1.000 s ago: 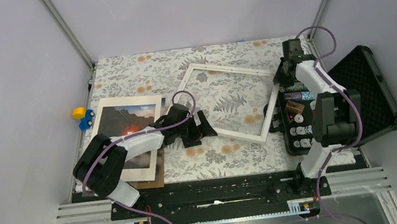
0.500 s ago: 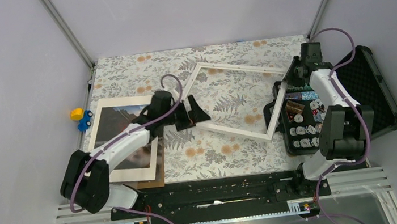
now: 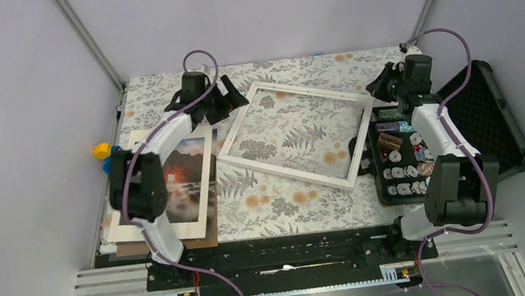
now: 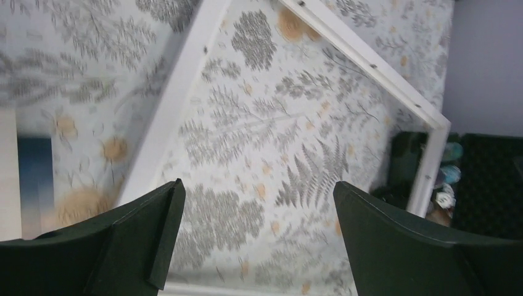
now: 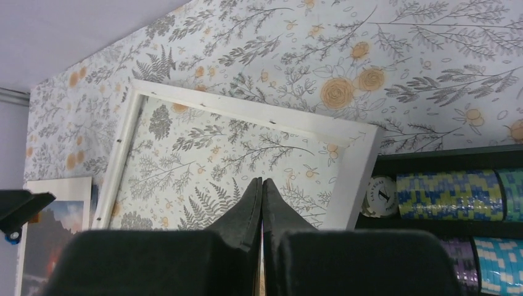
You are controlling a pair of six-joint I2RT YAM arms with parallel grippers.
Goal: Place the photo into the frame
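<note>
The white frame [image 3: 305, 91] is lying crooked, so next my right gripper grips the rail [image 3: 364, 128] next to the black case and turns the frame straight before the photo goes in.
The white frame [image 3: 285, 171] lies flat in the middle of the floral table, turned at an angle, with the tablecloth showing through it. The photo [image 3: 184, 176], dark with an orange glow, lies to its left under a white mat. My left gripper [image 3: 227, 96] is open and empty, hovering over the frame's far-left corner; its wrist view shows the frame's rail [image 4: 179, 92] below the gripper [image 4: 258, 185]. My right gripper [image 3: 379, 90] is shut and empty, above the frame's far-right corner. Its wrist view shows the gripper [image 5: 262, 180], the frame [image 5: 247, 114] and the photo [image 5: 52, 240].
An open black case [image 3: 483, 121] with poker chips [image 3: 396, 154] stands right of the frame. A white mat [image 3: 132, 220] frames the photo from above, and a brown backing board [image 3: 213, 229] lies under it. A yellow and blue toy [image 3: 105, 152] sits at the left edge.
My left arm swung from the frame's near-left side to its far-left corner, uncovering the photo. The frame slid a little to the left. My right gripper rose, barely moving sideways.
</note>
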